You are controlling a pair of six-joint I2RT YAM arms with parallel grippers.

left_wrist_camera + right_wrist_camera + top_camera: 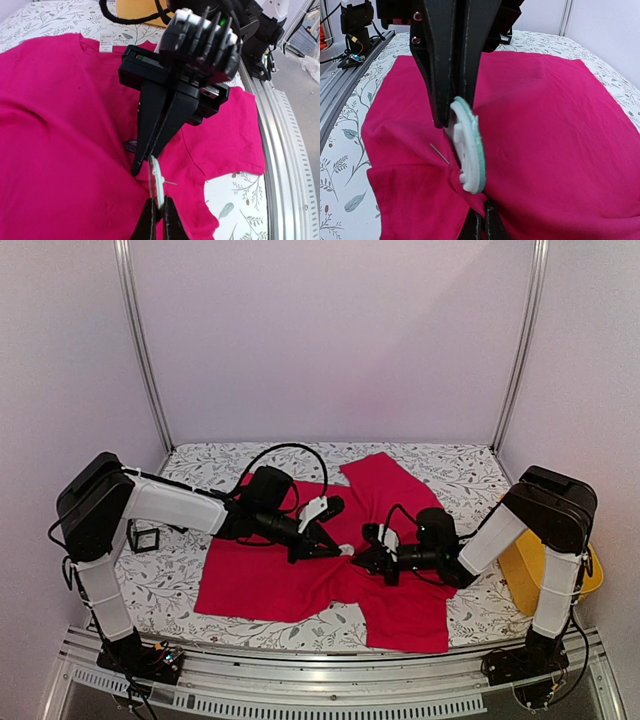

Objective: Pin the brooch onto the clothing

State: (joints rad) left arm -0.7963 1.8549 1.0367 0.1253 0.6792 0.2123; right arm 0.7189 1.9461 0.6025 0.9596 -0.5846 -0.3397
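The brooch's thin pin (439, 153) sticks out from the brooch while my right gripper is pinching the shirt's fold below. My right gripper should open and press the pin against the brooch's back (462, 149).
The red T-shirt (260, 580) lies crumpled on the floral tablecloth (450, 475); its white neck label (106, 45) shows in the left wrist view. My left gripper (335, 548) is shut on the edge of the brooch (156, 181), a pale green-and-white disc held edge-up against a raised fold of the shirt (60, 125). Its thin pin (439, 152) sticks out sideways over the fabric. My right gripper (358, 558) meets the left one tip to tip and is shut on that fold of the shirt (545, 125), just below the brooch (470, 150).
A yellow container (525, 575) sits at the right table edge behind the right arm and shows in the left wrist view (135, 12). A small black frame (143, 538) stands by the left arm. The metal rail (330, 680) runs along the near edge.
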